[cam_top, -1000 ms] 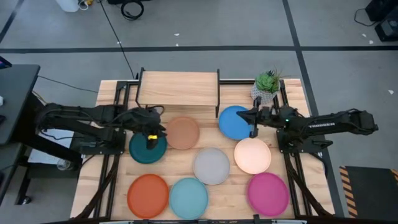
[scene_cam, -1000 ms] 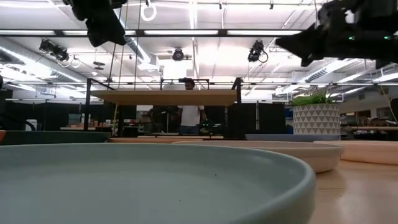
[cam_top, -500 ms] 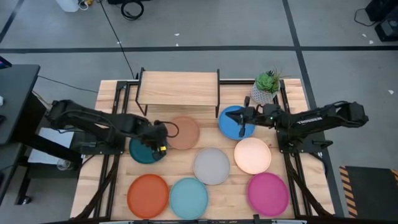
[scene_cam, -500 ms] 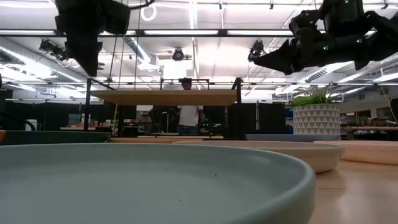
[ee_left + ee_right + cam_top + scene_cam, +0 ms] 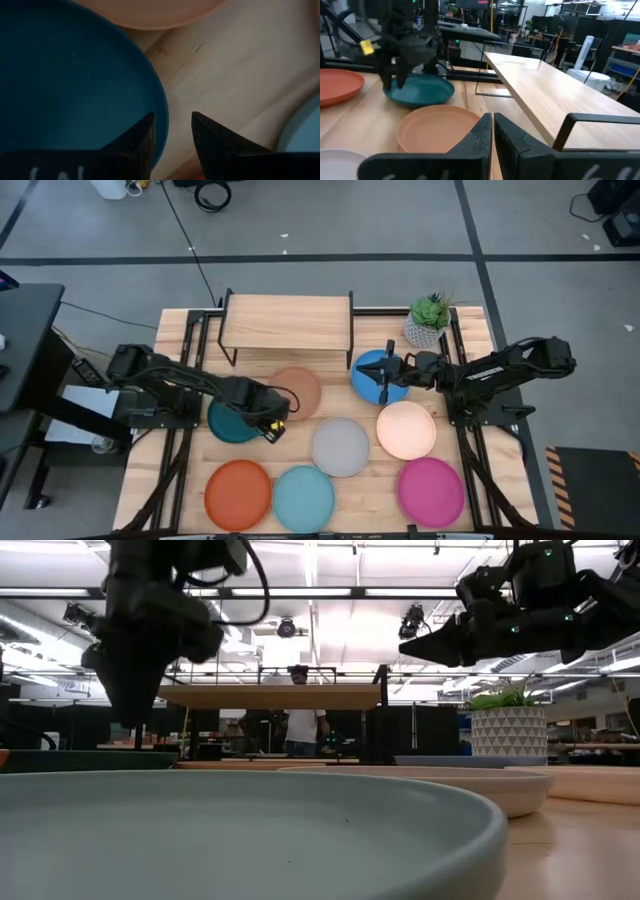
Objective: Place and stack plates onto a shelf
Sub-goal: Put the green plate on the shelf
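I expect the dark teal plate to come up alone when I lift it, because a single thin rim shows beside the wood.
My left gripper hangs over the right rim of the dark teal plate, pointing down. In the left wrist view it is open: one finger is over the plate's inside, the other over bare table, with the rim between them and no touch seen. In the low view its tips stop short of the plate. My right gripper is shut and hovers above the blue plate, well clear in the low view. The shelf stands at the far edge with nothing on it.
Tan brown, grey, cream, orange, light blue and magenta plates lie flat on the slatted table. A potted plant stands to the right of the shelf, just behind my right arm.
My left gripper has moved from over the teal plate's middle toward the table's right and near edges, to the plate's rim, and has come down. My right gripper has moved toward the table's left, farther over the blue plate, and sunk a little.
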{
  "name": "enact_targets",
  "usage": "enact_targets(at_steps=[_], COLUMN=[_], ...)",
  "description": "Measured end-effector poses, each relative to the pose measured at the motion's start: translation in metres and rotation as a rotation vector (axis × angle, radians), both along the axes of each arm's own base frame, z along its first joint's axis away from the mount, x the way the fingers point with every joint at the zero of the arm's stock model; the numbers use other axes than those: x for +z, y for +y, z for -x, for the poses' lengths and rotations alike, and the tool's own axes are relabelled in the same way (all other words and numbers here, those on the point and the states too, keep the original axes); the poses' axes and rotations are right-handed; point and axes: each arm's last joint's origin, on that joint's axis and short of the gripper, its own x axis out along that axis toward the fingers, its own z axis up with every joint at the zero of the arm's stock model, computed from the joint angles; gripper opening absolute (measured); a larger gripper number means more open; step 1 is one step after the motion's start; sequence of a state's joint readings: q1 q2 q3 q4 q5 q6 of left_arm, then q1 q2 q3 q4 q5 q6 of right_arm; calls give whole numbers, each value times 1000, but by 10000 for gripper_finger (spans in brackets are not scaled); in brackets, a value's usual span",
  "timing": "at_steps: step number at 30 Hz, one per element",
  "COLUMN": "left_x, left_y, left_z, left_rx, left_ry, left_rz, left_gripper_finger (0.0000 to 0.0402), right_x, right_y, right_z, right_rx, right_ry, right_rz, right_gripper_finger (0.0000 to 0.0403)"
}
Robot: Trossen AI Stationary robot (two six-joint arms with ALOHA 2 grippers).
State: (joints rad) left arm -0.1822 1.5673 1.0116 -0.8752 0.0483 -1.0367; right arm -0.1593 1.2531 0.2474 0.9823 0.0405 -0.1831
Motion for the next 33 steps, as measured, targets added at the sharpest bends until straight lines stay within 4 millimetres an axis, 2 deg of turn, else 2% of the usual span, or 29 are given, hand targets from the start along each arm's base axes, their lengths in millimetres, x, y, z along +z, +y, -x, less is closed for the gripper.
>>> enact_targets(at_steps=[7, 12, 17, 23, 33], left_x=[-2, -11, -22, -21, -35], left_y=[-4, -5, -8, -8, -7], left_z=[-27, -37, -40, -40, -31], left_rx=[-17, -51, -75, -73, -43], left_ry=[135, 241, 271, 271, 306], left_rz=[-82, -142, -154, -154, -161], left_gripper_finger=[122, 123, 154, 192, 152], right_x=[2, 1, 0, 0, -1], right_y=[-1, -1, -1, -1, -1], right_z=[0, 0, 0, 0, 0], right_rx=[-18, -18, -18, -18, -18], right_ry=[-19, -11, -1, 1, 5], right_rz=[7, 6, 12, 12, 11], right_gripper_finger=[22, 20, 20, 20, 19])
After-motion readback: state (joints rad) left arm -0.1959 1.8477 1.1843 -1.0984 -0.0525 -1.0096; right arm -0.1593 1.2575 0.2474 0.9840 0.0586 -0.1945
